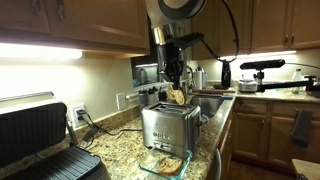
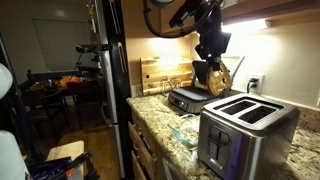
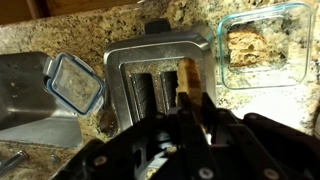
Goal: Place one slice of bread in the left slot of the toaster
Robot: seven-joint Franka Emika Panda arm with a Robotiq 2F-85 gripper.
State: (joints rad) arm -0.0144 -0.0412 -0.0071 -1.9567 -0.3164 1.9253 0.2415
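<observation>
I should lower the slice of bread (image 3: 188, 78) with my gripper next until it goes into the toaster slot (image 3: 169, 88) nearest the glass container, because the slice hangs upright and parallel to that slot.
The steel two-slot toaster (image 1: 168, 127) stands on the granite counter and shows in both exterior views (image 2: 243, 133). My gripper (image 1: 174, 84) is shut on a tan slice of bread (image 1: 177, 96) and holds it upright just above the toaster's top. In an exterior view the gripper (image 2: 212, 68) and slice (image 2: 219, 79) hang behind the toaster. In the wrist view the slice (image 3: 187, 76) stands on edge over the right-hand one of the two slots of the toaster (image 3: 140, 62), between my fingers (image 3: 185, 106). Its lower edge is hidden.
A glass container (image 3: 290, 62) with another slice of bread (image 3: 244, 46) sits beside the toaster, also in an exterior view (image 1: 150, 166). Its lid (image 3: 73, 82) lies on the other side. A black-and-silver grill press (image 1: 35, 140) stands nearby (image 2: 188, 97). The counter edge runs along the front.
</observation>
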